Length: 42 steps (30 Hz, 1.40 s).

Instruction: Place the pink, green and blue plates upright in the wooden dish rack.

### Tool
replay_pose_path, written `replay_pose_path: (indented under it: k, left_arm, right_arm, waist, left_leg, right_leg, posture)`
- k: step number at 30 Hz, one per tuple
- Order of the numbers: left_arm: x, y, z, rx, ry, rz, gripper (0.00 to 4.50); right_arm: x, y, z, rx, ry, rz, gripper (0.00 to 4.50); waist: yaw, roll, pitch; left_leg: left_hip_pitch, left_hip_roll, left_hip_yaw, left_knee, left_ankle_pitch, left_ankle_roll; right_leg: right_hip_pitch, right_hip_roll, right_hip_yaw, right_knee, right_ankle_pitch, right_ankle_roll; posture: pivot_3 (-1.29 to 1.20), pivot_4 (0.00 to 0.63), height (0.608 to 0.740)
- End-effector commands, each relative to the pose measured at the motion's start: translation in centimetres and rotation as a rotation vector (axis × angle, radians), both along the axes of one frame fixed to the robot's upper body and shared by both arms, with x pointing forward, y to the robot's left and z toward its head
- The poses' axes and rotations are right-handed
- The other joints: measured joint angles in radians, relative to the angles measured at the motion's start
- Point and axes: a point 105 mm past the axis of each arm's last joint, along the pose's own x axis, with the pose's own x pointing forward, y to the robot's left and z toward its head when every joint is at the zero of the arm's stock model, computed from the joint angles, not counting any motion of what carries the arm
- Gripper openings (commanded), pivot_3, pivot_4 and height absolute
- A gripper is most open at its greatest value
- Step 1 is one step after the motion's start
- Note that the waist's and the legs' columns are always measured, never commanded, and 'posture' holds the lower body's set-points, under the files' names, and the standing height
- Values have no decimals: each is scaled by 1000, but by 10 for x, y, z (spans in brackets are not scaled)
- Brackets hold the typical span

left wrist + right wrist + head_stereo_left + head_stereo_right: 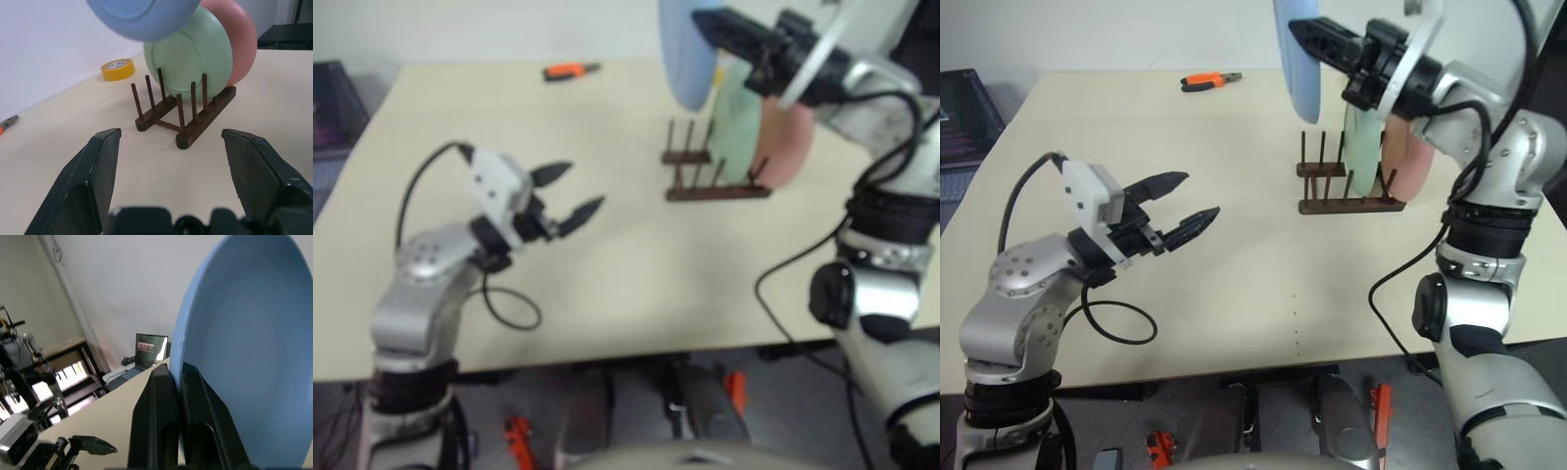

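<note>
I keep lowering the blue plate [1302, 80] with my right gripper until it rests in the empty slot [1317, 182] beside the green plate, because the plate hangs upright in line with that slot.
The wooden dish rack [705, 176] stands on the beige table [626, 294] at the right. A green plate [734, 137] and a pink plate [788, 147] stand upright in its far slots, the pink one behind the green. The near pegs are bare. Above the rack hangs the blue plate [1295, 59], upright, with my right gripper [1317, 34] shut on its rim. My left gripper [576, 194] hovers over the table well left of the rack, open and holding nothing, pointing toward it.
Orange-handled pliers [570, 70] lie at the table's far edge. A yellow tape roll [117, 69] sits on the table beyond the rack. A dark laptop [960, 117] lies off the table's left side. A black cable [509, 304] loops under my left arm.
</note>
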Motion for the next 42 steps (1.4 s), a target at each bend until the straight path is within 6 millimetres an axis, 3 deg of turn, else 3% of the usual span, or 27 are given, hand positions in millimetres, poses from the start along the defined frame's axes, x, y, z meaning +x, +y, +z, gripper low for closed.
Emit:
replay_pose_path:
  k: [1, 20, 32, 36, 42]
  left_arm:
    - [-9, 1, 12, 9, -50, 10, 3630]
    - [-16, 1, 11, 27, -31, 19, 3630]
    - [-16, 2, 10, 38, -23, 15, 3630]
    - [-16, 1, 10, 40, -19, 13, 3630]
    - [-16, 0, 9, 41, -16, 8, 3630]
  right_arm:
    - [0, -4, 8, 54, -28, 1, 12]
    - [24, -19, -33, 55, 109, -48, 12]
    - [34, -24, -45, 17, 138, -104, 12]
    - [34, -24, -47, 15, 142, -104, 1032]
    - [35, -25, -47, -15, 114, -131, 3129]
  waist:
    - [0, 0, 0]
    - [0, 0, 0]
    - [-1, 0, 0]
    - [-1, 0, 0]
    - [-1, 0, 0]
  left_leg:
    - [0, 0, 0, 0, 0, 0]
    - [0, 0, 0, 0, 0, 0]
    - [0, -1, 0, 0, 0, 0]
    - [0, -1, 0, -1, 0, 0]
    - [0, 0, 0, -1, 0, 0]
  right_leg:
    - [0, 0, 0, 0, 0, 0]
    - [0, 1, 0, -1, 0, 0]
    - [0, 2, 0, -1, 0, 0]
    - [0, 2, 0, -1, 0, 0]
    - [-1, 2, 0, -1, 0, 0]
  posture:
    - [0, 150, 740]
    - [0, 150, 740]
    - [0, 150, 740]
    - [0, 150, 740]
    - [0, 150, 740]
